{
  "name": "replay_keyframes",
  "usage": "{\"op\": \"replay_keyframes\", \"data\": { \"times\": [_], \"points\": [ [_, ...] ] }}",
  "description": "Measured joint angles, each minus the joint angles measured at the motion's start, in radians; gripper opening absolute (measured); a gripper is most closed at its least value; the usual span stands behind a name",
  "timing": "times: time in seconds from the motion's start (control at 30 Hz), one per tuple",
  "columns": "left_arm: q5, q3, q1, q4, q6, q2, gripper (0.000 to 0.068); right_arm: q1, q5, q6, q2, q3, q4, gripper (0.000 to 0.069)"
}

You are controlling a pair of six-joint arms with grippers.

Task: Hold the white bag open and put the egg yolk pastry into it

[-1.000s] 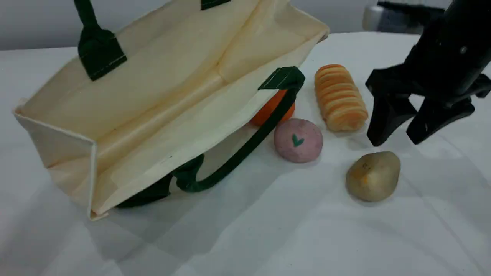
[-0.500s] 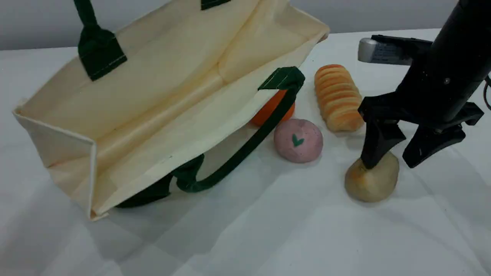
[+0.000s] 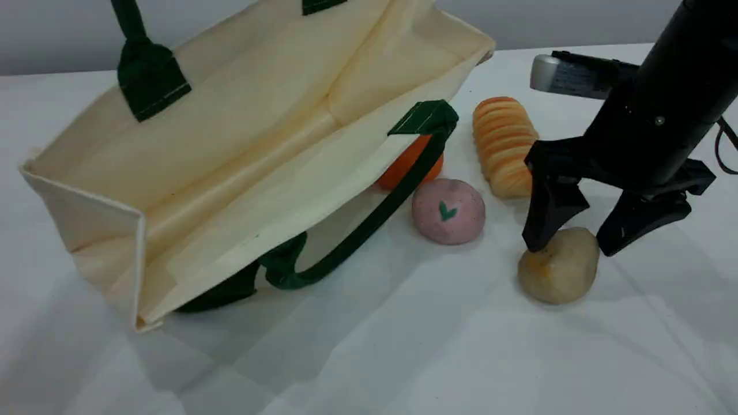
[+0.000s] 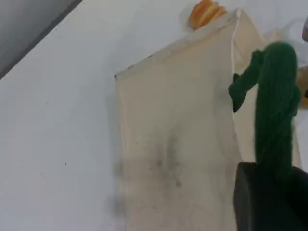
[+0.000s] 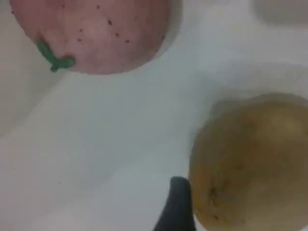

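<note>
The tilted white bag has a long crease (image 3: 250,152) between its sides. The egg yolk pastry (image 3: 558,266) should come to rest there when I carry it in.
The white bag (image 3: 242,132) lies tilted with its mouth facing the camera, one dark green handle (image 3: 135,52) pulled up out of the top of the scene view. In the left wrist view my left gripper (image 4: 272,192) is shut on that green handle (image 4: 275,106), above the bag's cloth (image 4: 178,144). The egg yolk pastry (image 3: 558,265) sits on the table to the right of the bag. My right gripper (image 3: 571,246) is open, its fingers straddling the pastry's top from above. The right wrist view shows one fingertip (image 5: 175,207) just left of the pastry (image 5: 255,163).
A pink ball with a green mark (image 3: 448,210) sits left of the pastry, and a ridged orange bread roll (image 3: 504,144) lies behind it. An orange round item (image 3: 403,167) is half hidden behind the bag's lower handle (image 3: 346,242). White cloth covers the table (image 3: 403,357).
My right gripper has come down and to the left, from above the table beside the bread roll to around the pastry, and its jaws have widened. The bag and left arm stayed still.
</note>
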Motion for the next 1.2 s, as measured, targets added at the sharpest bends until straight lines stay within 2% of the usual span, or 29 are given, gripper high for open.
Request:
{"op": "replay_keyframes", "data": {
  "times": [0.53,0.63,0.83,0.9,1.2],
  "points": [
    [0.000,0.000,0.000,0.000,-0.001,0.000,0.0099,0.010,-0.011,0.000,0.093,-0.001,0.014,0.0572],
    [0.000,0.000,0.000,-0.001,-0.001,0.000,0.0099,0.010,-0.016,0.000,0.093,-0.001,0.021,0.0517],
    [0.000,0.000,0.000,-0.001,-0.001,0.000,0.0099,0.010,-0.014,-0.033,0.093,-0.001,0.043,0.0324],
    [0.000,0.000,0.000,-0.001,-0.001,0.000,0.0099,0.010,-0.012,-0.034,0.093,-0.001,0.043,0.0283],
    [0.000,0.000,0.000,-0.001,-0.001,0.000,0.0099,0.008,-0.008,-0.030,0.023,-0.005,-0.007,0.0272]
  ]
}}
